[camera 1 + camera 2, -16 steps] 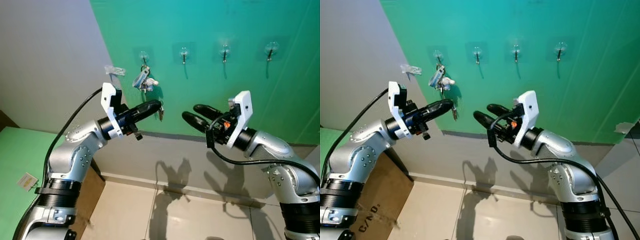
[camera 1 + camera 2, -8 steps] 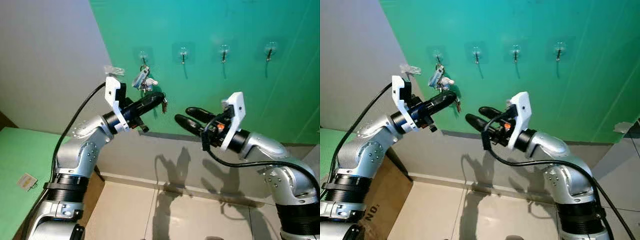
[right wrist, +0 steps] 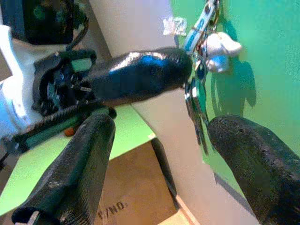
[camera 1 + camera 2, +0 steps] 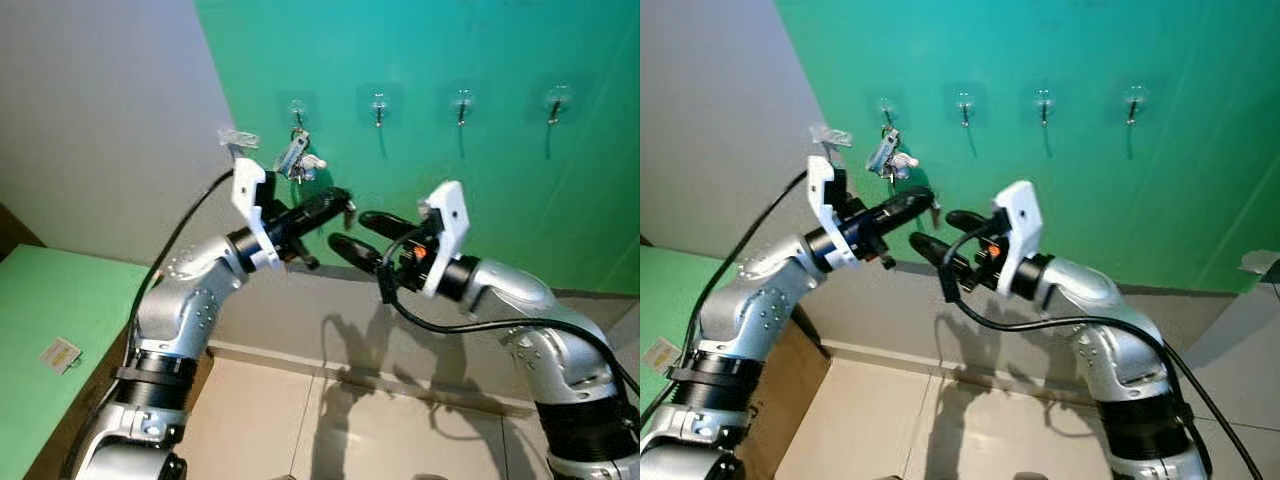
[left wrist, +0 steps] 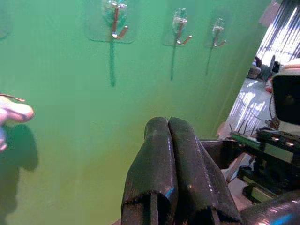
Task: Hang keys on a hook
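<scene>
The keys (image 4: 349, 213) hang close together below my left gripper (image 4: 322, 207), so I expect their ring to stay standing above them when I carry them with my right gripper.
A bunch of keys (image 4: 298, 160) with a blue clip and a white charm (image 3: 220, 47) hangs from the leftmost clear hook (image 4: 297, 105) on the green wall. My left gripper (image 4: 340, 200) is shut, its tip at the ring, and loose keys (image 3: 197, 98) dangle right below it. In the left wrist view the fingers (image 5: 171, 140) are pressed together and hide the ring. My right gripper (image 4: 350, 230) is open just right of and below the left tip, its two fingers (image 3: 82, 168) spread and pointing toward the dangling keys.
Three more hooks (image 4: 378, 103) stand bare in a row to the right on the green wall (image 4: 480, 190). A grey wall strip and tiled floor (image 4: 350, 420) lie below. A cardboard box (image 4: 790, 380) and a green surface (image 4: 50, 310) are at lower left.
Both arms have closed in toward each other. The left tip moved right with the dangling keys, and the right gripper slid left toward them.
</scene>
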Controlling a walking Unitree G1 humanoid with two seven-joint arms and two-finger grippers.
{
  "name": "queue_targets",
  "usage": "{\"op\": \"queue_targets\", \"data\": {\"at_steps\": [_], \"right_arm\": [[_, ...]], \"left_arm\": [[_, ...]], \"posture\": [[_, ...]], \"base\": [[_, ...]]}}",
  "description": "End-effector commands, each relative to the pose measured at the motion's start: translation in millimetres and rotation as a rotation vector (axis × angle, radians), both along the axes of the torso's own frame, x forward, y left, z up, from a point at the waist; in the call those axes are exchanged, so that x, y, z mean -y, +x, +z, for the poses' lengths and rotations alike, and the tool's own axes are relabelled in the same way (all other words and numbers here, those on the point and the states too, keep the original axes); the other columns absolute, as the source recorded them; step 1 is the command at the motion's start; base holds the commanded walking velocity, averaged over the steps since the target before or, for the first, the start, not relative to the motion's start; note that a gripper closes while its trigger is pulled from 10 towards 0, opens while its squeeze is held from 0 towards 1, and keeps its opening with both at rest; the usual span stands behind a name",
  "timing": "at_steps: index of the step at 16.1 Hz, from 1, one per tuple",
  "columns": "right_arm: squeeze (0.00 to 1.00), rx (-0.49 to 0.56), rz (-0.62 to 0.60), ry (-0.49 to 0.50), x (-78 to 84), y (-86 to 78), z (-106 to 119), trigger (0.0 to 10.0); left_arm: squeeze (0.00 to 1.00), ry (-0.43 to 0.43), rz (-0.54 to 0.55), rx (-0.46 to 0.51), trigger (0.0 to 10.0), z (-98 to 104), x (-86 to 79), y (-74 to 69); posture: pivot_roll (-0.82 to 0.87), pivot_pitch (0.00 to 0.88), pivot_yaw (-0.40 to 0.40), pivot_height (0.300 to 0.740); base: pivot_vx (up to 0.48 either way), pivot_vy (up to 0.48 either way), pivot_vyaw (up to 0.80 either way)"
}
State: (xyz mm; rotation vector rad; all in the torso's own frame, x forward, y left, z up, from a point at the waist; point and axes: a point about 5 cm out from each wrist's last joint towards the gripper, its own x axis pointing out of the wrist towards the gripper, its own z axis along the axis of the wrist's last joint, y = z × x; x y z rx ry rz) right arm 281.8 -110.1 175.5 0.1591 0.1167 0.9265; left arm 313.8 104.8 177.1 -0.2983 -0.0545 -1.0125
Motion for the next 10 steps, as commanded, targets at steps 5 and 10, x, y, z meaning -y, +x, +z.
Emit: {"op": "queue_targets", "data": {"at_steps": [5,10], "right_arm": [[0.00,0.031,-0.015,-0.010,-8.3,8.1,3.9,10.0],[0.00,0.053,-0.050,-0.026,-6.9,13.5,3.5,10.0]], "left_arm": [[0.00,0.011,-0.004,0.000,0.0,-0.4,5.8,-4.8],[0.00,0.009,-0.001,-0.001,0.0,0.9,5.4,-4.8]], "posture": [[-0.23,0.000,0.134,0.740],[-0.23,0.000,0.131,0.740]], "base": [[0.000,0.000,0.00],[0.000,0.000,0.00]]}}
